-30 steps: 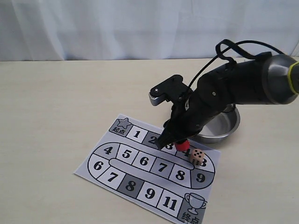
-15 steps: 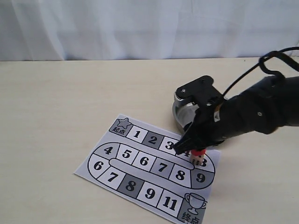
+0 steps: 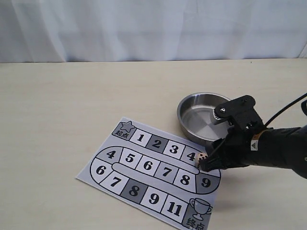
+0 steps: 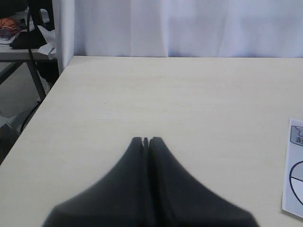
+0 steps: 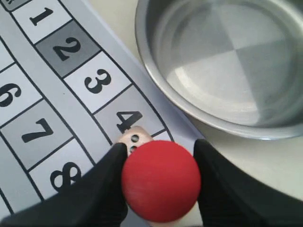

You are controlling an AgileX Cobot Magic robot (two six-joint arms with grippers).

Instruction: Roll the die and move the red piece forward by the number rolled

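My right gripper should lower the red piece [image 5: 161, 181] next, nudging the die [image 3: 201, 159] out of the way, until the piece stands at the board's curved end. The piece is upright over that end now.
My right gripper [image 5: 161, 182] is shut on the red piece [image 5: 161, 179], with one black finger on each side of it. Seen from above, the piece is a red disc held over the right end of the number board [image 5: 57, 94], just past square 4. The tan die [image 5: 134, 138] pokes out from under the piece, two pips showing. In the exterior view the right gripper [image 3: 207, 165] hides the red piece, and only a speckled corner of the die [image 3: 203, 156] shows. My left gripper [image 4: 146, 140] is shut over bare table.
A steel bowl [image 3: 179, 115] stands just beyond the board [image 3: 144, 167], close behind my right arm; its rim [image 5: 144, 52] lies near the held piece. A corner of the board [image 4: 296, 175] shows in the left wrist view. The table's edge and a stand lie to one side there.
My right arm has swung to the right and dropped lower, carrying the red piece from around square 3 to over the die. The bowl is now mostly uncovered.
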